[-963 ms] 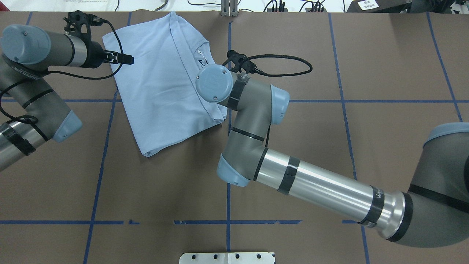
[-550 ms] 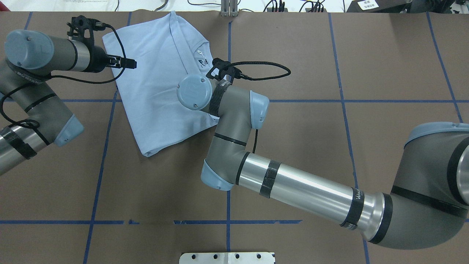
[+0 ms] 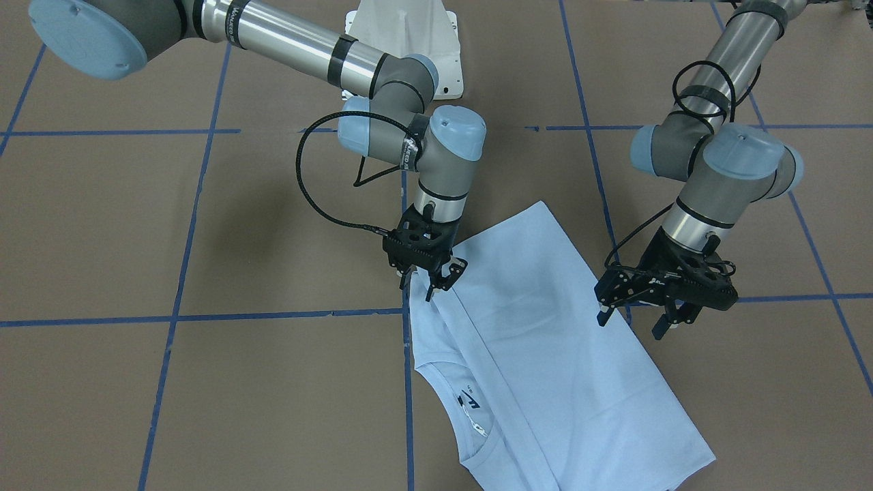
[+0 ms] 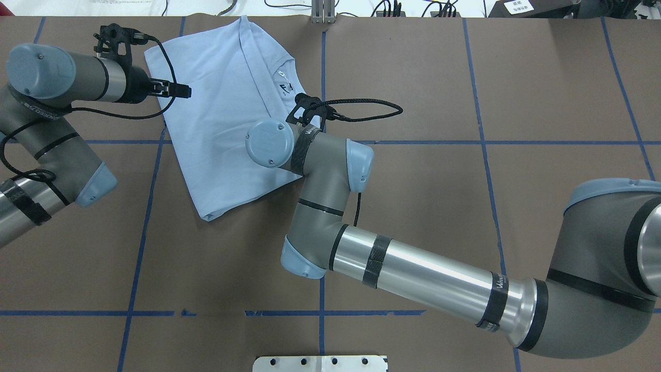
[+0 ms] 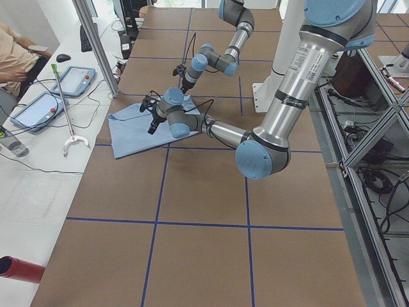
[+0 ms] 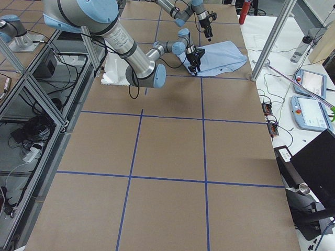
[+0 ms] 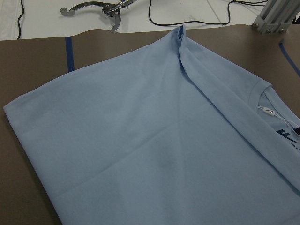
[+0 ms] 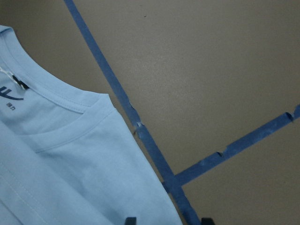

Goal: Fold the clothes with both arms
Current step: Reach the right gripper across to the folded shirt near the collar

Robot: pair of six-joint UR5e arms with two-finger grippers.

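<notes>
I expect the whole light blue T-shirt (image 3: 565, 352) to slide and turn, still folded, when I pull, since the folded layers (image 3: 472, 334) lie flat together beside its collar.
The light blue T-shirt (image 4: 222, 119) lies folded on the brown table, far from the robot and left of centre, its collar and dark label (image 3: 470, 406) facing up. My right gripper (image 3: 428, 278) points down at the shirt's edge beside the collar. Its fingertips (image 8: 130, 220) stand apart on either side of that edge, so it is open. The right wrist hides this gripper in the overhead view. My left gripper (image 3: 631, 322) hangs open just over the shirt's opposite long edge (image 4: 178, 90), holding nothing. The left wrist view shows the shirt (image 7: 140, 140), the table and the reach-grabber beyond.
Blue tape lines (image 4: 323, 170) grid the table. The white pedestal base (image 3: 406, 34) stands at the robot's side. A metal reach-grabber (image 7: 101, 8) lies past the far edge. A seated person (image 5: 16, 54) and tablets (image 5: 77, 80) are at the side bench.
My right arm has swung left over the shirt, bringing its wrist down by the edge near the collar. The left gripper has shifted slightly toward the shirt. The shirt lies as before.
</notes>
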